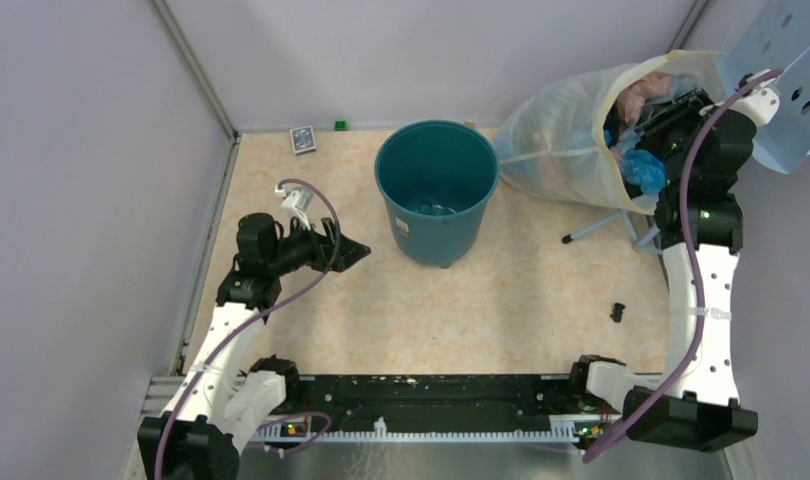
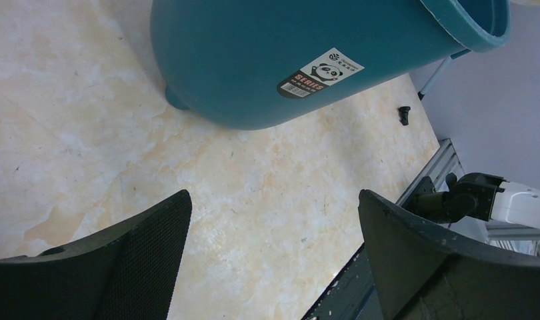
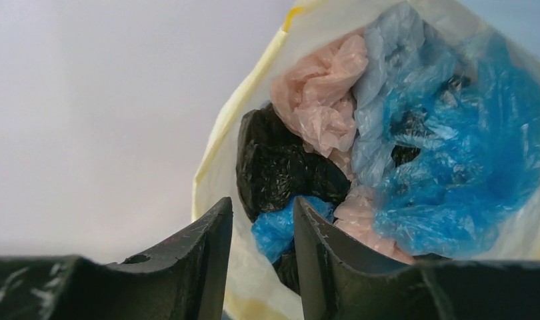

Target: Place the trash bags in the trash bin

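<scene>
The black trash bag's near side is clear of the pink bag, so my right gripper keeps reaching in until its open fingers straddle that side.
The teal trash bin stands upright at the back middle of the table, and its side with a white panda label shows in the left wrist view. A glossy black trash bag lies crumpled inside the mouth of a translucent whitish sack, among blue and pink bags. My right gripper is at the sack's mouth. Its jaws stand narrowly apart, with the sack's rim and a blue bag showing between them. My left gripper is wide open and empty, low over the table left of the bin.
A card deck and a green cube lie by the back wall. A small black part lies on the right. A grey stand leg runs under the sack. A blue perforated panel is at the far right.
</scene>
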`<state>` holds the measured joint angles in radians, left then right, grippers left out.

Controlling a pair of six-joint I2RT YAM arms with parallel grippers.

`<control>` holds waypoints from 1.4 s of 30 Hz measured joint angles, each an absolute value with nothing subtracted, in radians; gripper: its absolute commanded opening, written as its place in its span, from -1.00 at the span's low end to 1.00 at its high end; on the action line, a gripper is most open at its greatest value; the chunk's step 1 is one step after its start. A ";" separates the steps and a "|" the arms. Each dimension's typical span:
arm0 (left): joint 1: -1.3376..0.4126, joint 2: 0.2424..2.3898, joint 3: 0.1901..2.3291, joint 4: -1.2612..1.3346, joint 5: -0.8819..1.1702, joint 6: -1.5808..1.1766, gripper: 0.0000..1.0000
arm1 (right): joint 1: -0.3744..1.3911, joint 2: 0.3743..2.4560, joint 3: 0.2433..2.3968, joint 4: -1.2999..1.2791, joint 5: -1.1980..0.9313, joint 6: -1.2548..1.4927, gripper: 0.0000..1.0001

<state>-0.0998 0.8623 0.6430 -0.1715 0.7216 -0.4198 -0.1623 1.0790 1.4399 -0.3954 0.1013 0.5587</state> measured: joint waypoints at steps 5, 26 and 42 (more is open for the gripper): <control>-0.100 0.862 0.643 -0.171 0.722 -0.420 0.97 | -0.162 1.196 1.439 -0.378 0.072 0.615 -0.05; -0.100 0.885 0.641 -0.170 0.726 -0.421 0.97 | -0.133 1.476 1.547 -0.335 -0.073 0.678 -1.00; -0.100 0.887 0.631 -0.171 0.729 -0.429 0.97 | -0.061 1.199 1.615 -0.467 0.171 0.534 -1.00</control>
<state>-0.0998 0.8867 0.6312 -0.1707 0.7292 -0.4286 -0.0612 1.1992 1.6146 -0.4667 0.1715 0.5339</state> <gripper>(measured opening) 0.987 0.004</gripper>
